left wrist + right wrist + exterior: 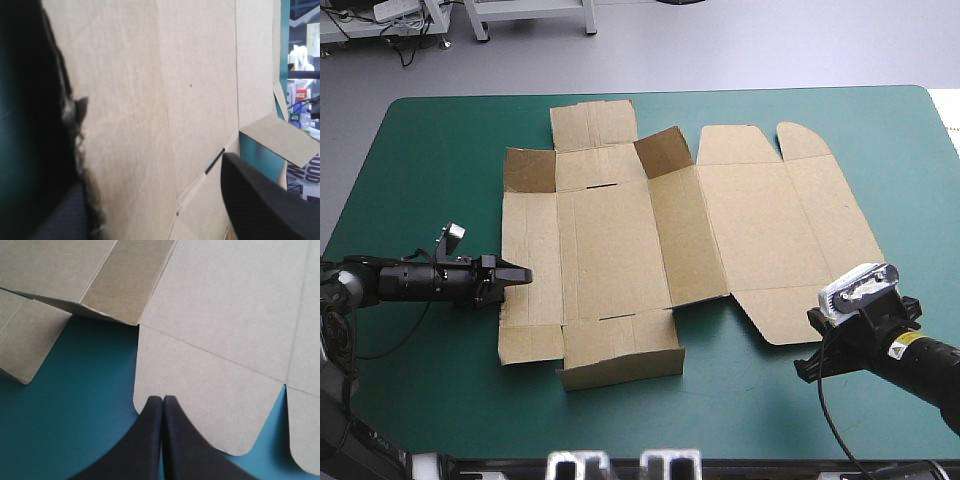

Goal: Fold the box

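The box's back side and base have a straight crease (559, 260) running between them, so the back side (531, 250) will swing upright along with its end flaps when the robot lifts it.
The brown box (720, 230) lies as a cut sheet mid-table, mostly flat. Its near wall (620, 365) and two small far flaps (663, 150) stand partly raised. My left gripper (523, 272) is at the sheet's left edge, turned a quarter turn. In the left wrist view the left gripper (155, 130) is open, and the box (165, 75) fills the space between its fingers. My right gripper (817, 325) is at the near right. In the right wrist view the right gripper (162, 399) is shut, its tip at the near edge of a rounded flap (200, 390).
Bare teal-green cover (440, 150) runs along the table's left side and between the box and the near edge (740, 420). A pale object (950, 110) shows past the table's right edge.
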### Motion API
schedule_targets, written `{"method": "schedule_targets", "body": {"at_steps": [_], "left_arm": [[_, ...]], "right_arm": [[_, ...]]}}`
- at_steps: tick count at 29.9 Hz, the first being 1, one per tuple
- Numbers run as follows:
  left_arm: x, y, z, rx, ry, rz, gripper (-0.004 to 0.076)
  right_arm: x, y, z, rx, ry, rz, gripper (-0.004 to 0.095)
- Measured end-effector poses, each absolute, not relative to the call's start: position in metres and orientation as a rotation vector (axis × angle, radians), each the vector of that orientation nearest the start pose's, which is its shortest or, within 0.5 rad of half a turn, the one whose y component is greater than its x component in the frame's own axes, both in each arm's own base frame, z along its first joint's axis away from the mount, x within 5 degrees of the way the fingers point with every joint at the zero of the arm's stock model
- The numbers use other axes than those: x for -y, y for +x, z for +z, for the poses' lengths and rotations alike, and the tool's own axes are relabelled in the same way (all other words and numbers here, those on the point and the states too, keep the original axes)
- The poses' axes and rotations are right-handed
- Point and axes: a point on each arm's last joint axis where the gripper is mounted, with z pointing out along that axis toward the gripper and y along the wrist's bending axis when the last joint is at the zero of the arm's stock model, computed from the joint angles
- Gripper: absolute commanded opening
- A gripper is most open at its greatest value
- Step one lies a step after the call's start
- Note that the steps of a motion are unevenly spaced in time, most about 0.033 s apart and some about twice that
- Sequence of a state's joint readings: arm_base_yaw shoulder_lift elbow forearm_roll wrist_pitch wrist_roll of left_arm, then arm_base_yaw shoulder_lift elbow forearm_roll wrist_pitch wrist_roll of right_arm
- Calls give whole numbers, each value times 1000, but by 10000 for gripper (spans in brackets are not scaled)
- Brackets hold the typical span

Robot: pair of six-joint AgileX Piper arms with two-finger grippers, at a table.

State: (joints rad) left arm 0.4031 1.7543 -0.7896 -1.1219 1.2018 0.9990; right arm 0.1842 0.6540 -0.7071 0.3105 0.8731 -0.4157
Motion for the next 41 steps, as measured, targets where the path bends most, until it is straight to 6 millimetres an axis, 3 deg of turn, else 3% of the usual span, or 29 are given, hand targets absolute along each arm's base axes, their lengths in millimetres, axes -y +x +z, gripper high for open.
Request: {"method": "schedule_targets", "body": {"at_steps": [6, 9, 12, 13, 27, 31, 36, 41], "left_arm": [[-8, 278, 166, -2552, -143, -1343, 459], [0, 283, 164, -2560, -154, -1305, 303], [5, 285, 164, -2585, -149, -1241, 29], [7, 284, 163, -2595, -135, -1224, -5], [12, 283, 174, -2561, 107, -1116, -10], [10, 287, 201, -2537, 252, -977, -10], [12, 296, 266, -2451, 483, -711, -10], [31, 302, 332, -2311, 795, -420, -10]], "right_arm": [[-42, 106, 325, -2195, -566, 259, -24], [-42, 106, 325, -2194, -563, 268, -24], [-42, 106, 325, -2194, -561, 272, -24], [-42, 106, 325, -2194, -561, 272, -24], [-42, 106, 325, -2193, -560, 273, -24], [-42, 106, 326, -2184, -556, 271, -24], [-42, 108, 328, -2159, -543, 265, -24], [-42, 111, 331, -2116, -520, 257, -24]]}}
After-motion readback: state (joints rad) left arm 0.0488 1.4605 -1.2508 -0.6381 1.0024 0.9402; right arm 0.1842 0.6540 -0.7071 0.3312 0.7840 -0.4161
